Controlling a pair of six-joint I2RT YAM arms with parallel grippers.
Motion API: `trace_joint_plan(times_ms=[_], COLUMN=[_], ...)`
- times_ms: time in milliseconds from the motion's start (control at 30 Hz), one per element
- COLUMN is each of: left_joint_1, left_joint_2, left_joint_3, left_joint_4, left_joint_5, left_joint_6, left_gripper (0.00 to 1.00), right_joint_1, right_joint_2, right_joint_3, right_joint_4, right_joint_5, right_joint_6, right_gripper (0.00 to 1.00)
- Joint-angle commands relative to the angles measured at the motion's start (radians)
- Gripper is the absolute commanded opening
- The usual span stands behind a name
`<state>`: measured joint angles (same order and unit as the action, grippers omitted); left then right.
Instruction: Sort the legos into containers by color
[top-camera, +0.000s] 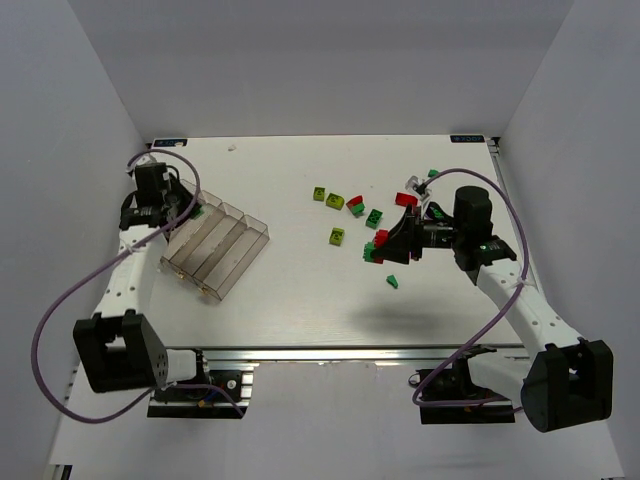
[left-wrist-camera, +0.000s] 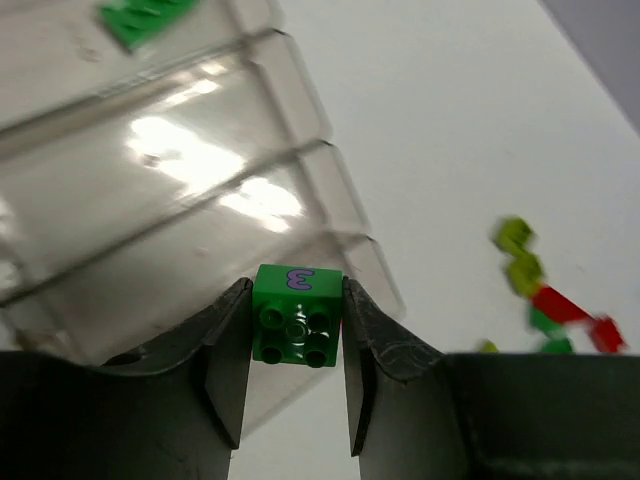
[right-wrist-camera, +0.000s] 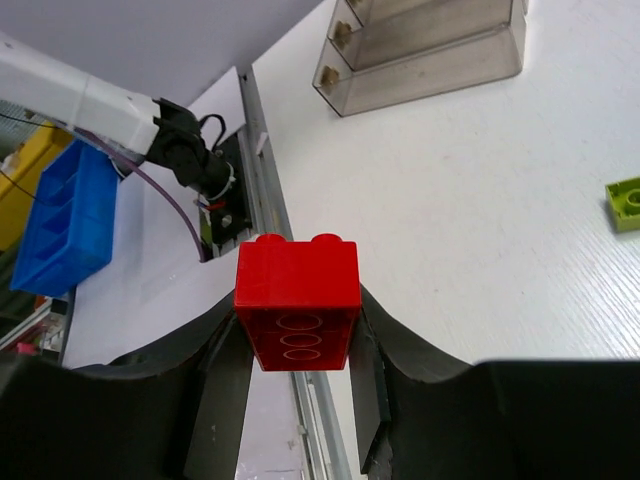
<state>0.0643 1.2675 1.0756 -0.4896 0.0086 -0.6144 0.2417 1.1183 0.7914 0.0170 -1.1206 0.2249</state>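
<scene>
My left gripper should drop its brick into the tray, since a green brick is joined to my right gripper's red brick (top-camera: 381, 238), then pull that green one (top-camera: 369, 254) off.
My left gripper (left-wrist-camera: 296, 322) is shut on a green brick (left-wrist-camera: 297, 300) with a purple mark and holds it over the far end of the clear divided tray (left-wrist-camera: 150, 200). In the top view this gripper (top-camera: 190, 212) is at the tray's (top-camera: 215, 245) far left end. Another green brick (left-wrist-camera: 145, 18) lies in an outer compartment. My right gripper (right-wrist-camera: 298, 345) is shut on a red brick (right-wrist-camera: 298, 290), held above the table. In the top view it (top-camera: 392, 240) hangs among the loose bricks at the right.
Loose bricks lie right of centre: yellow-green ones (top-camera: 319, 194) (top-camera: 338, 236), green ones (top-camera: 374, 216) (top-camera: 393, 281) (top-camera: 433, 173), red ones (top-camera: 406, 198) (top-camera: 356, 207). The right wrist view shows the tray (right-wrist-camera: 430, 50), a yellow-green brick (right-wrist-camera: 627, 200) and a blue bin (right-wrist-camera: 60, 220) beyond the table edge.
</scene>
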Motion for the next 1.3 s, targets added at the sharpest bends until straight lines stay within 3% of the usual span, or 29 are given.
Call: trace_joint_plan(times_ms=[0,200,633,767,867,967,1100,1267], left_joint_1=[0.051,0.173,0.21,0.21,0.21,0.21,0.21,0.209], left_joint_2=[0.079,0.252,0.52,0.587,0.644,0.671,0.667,0.598], left_joint_3=[0.087,0.156,0.382,0.434,0.492,0.52,0.521,0.501], left_joint_4=[-0.164,-0.078,-0.015,-0.023,-0.058,-0.07,-0.075,-0.078], left_joint_5=[-0.201,-0.239,-0.323,-0.338,-0.338,-0.335,-0.328,-0.288], left_joint_6=[0.105,0.148,0.174,0.173,0.168,0.17,0.171,0.173], left_gripper=[0.0,0.0,0.02,0.16,0.45,0.5,0.71,0.73], right_joint_1=[-0.004,-0.005,-0.005,-0.005,-0.005,-0.005,-0.004,-0.004], right_joint_2=[-0.009,-0.003,-0.003,0.003,0.005,0.008,0.015,0.02], right_joint_3=[0.048,0.069,0.062,0.063,0.069,0.072,0.075,0.088], right_joint_4=[-0.078,-0.112,-0.147,-0.147,-0.15,-0.155,-0.158,-0.167], right_joint_5=[0.039,0.051,0.056,0.058,0.058,0.059,0.064,0.062], right_joint_6=[-0.094,-0.14,-0.193,-0.203,-0.214,-0.222,-0.22,-0.269], right_gripper=[0.0,0.0,0.0,0.0,0.0,0.0,0.0,0.0])
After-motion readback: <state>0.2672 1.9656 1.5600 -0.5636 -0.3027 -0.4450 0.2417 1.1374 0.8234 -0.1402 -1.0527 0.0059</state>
